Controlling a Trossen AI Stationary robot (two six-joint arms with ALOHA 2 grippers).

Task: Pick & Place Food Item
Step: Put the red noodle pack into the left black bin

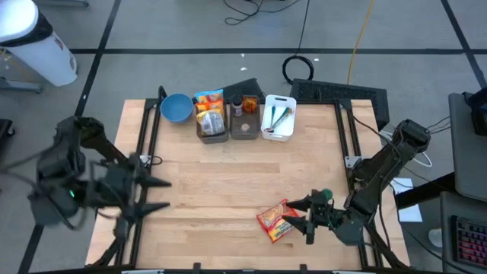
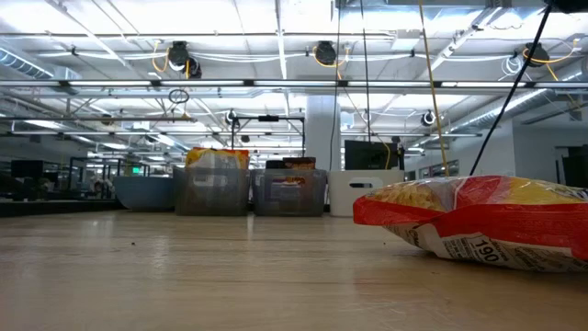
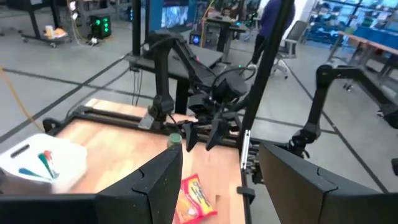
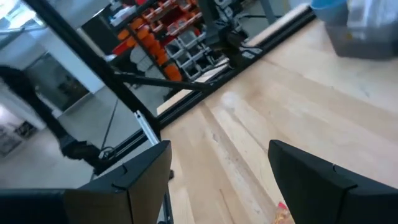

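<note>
The flat snack packet's edge (image 1: 291,210) is under my right gripper, which points level across the table, so next the gripper pulls back, tips down and pinches the packet's corner (image 1: 297,215).
A red and yellow snack packet (image 1: 274,221) lies flat on the wooden table (image 1: 228,183) near its front right; the low view shows it close up (image 2: 478,221). My right gripper (image 1: 297,215) hovers just right of it, open, fingers pointing toward the table's left, the packet's edge (image 4: 283,214) showing below them. My left gripper (image 1: 158,194) stands open above the table's left side, nothing between its fingers. In the left wrist view it looks across at the packet (image 3: 196,199) and the right gripper (image 3: 202,134).
Along the far edge stand a blue bowl (image 1: 176,107), a clear bin with snack packets (image 1: 211,116), a second clear bin (image 1: 245,118) and a white bin (image 1: 278,116). Black frame rails (image 1: 346,144) run along both table sides. Bare wood lies in the middle.
</note>
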